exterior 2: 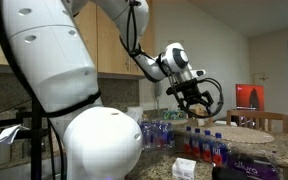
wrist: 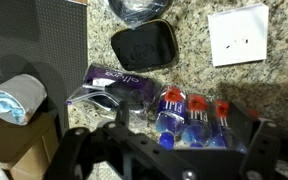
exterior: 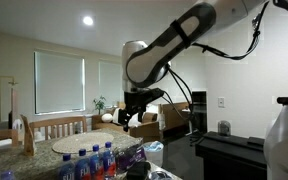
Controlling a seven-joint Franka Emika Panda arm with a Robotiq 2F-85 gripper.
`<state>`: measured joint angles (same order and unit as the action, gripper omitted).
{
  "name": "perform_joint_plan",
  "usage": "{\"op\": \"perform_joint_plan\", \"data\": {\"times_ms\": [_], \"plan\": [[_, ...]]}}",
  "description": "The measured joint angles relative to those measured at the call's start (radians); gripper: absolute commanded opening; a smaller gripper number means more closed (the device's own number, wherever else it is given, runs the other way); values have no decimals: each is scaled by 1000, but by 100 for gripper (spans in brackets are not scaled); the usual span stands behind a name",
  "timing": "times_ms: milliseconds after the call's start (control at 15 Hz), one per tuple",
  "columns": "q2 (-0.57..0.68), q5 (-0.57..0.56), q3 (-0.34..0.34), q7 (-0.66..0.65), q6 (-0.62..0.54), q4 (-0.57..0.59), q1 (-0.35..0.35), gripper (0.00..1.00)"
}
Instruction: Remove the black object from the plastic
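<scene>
Next, my gripper moves across above the crumpled bag (wrist: 122,90) before it goes down, because its open fingers are over the bottles (wrist: 194,122) and the plastic bag is off beside them.
In the wrist view a black oval case (wrist: 144,47) lies on the speckled granite counter (wrist: 189,72). Just below it is a crumpled clear plastic bag with a purple label (wrist: 117,86); I cannot tell what is inside it. My gripper (wrist: 169,152) hangs above the counter with its two fingers wide apart and nothing between them, over the bag and the bottles. It also shows in both exterior views (exterior: 134,108) (exterior 2: 195,101), held well above the counter.
A pack of blue water bottles with blue caps (wrist: 194,112) (exterior: 92,160) (exterior 2: 200,146) lies beside the bag. A white square box (wrist: 239,36) lies on the counter. A dark round object (wrist: 139,8) sits at the top edge. A black mat (wrist: 34,40) and crumpled blue-white material (wrist: 14,100) lie left.
</scene>
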<state>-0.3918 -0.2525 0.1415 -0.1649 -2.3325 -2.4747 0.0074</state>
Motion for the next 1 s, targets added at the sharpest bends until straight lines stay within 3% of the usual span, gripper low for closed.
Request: {"op": "perform_joint_plan", "data": {"times_ms": [133,400,1000], "plan": [[70,36,-61,58,-77,-20,1,100],[200,212,-165,242,-156,-52,11,100],[240,249,-183,279,-119,9,9,100]]}}
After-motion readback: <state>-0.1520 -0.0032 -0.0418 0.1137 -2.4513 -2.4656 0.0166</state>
